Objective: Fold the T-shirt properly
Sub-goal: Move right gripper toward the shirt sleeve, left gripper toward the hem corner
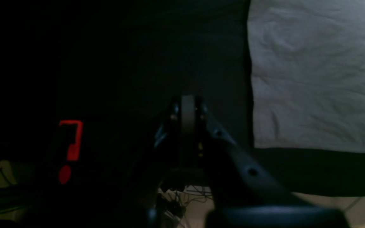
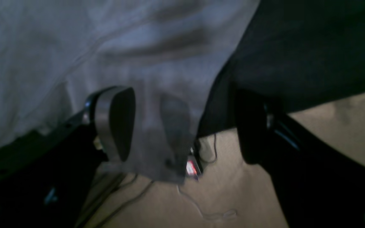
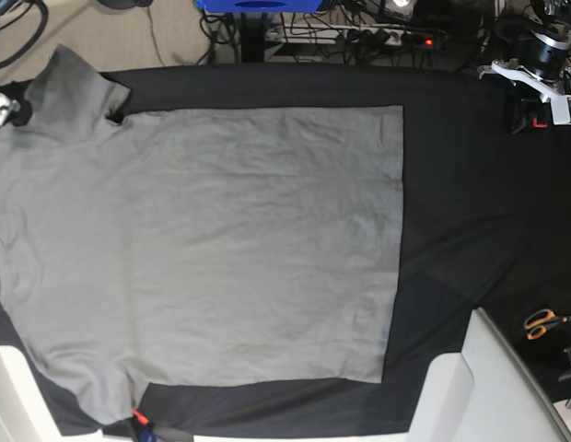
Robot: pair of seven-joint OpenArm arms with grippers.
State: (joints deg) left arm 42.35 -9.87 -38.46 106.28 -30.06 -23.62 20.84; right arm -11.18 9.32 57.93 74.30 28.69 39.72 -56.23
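Note:
The T-shirt's sleeve point(image 3: 72, 85) hangs loosely past the black tablecloth's edge point(image 3: 117, 74), so it will drag back onto the tablecloth when I fold the near side of the T-shirt over.
The grey T-shirt point(image 3: 212, 239) lies spread flat on the black tablecloth point(image 3: 470, 203), neck end at the left and hem at the right. In the left wrist view a corner of the T-shirt point(image 1: 312, 76) shows at upper right. My left gripper point(image 1: 188, 115) is shut and empty over bare black cloth, left of that corner. My right gripper point(image 2: 185, 126) is open at the table's edge. The corner of a sleeve point(image 2: 157, 139) hangs between its fingers point(image 2: 116, 123). In the base view only a bit of it point(image 3: 0, 106) shows by the far left sleeve point(image 3: 69, 83).
Orange-handled scissors point(image 3: 543, 322) lie on the cloth at the right edge. A fixed white object point(image 3: 479, 387) crosses the lower right corner. Arm hardware point(image 3: 534, 64) stands at the upper right. Cables and a power strip point(image 3: 378, 37) lie on the floor beyond the far edge.

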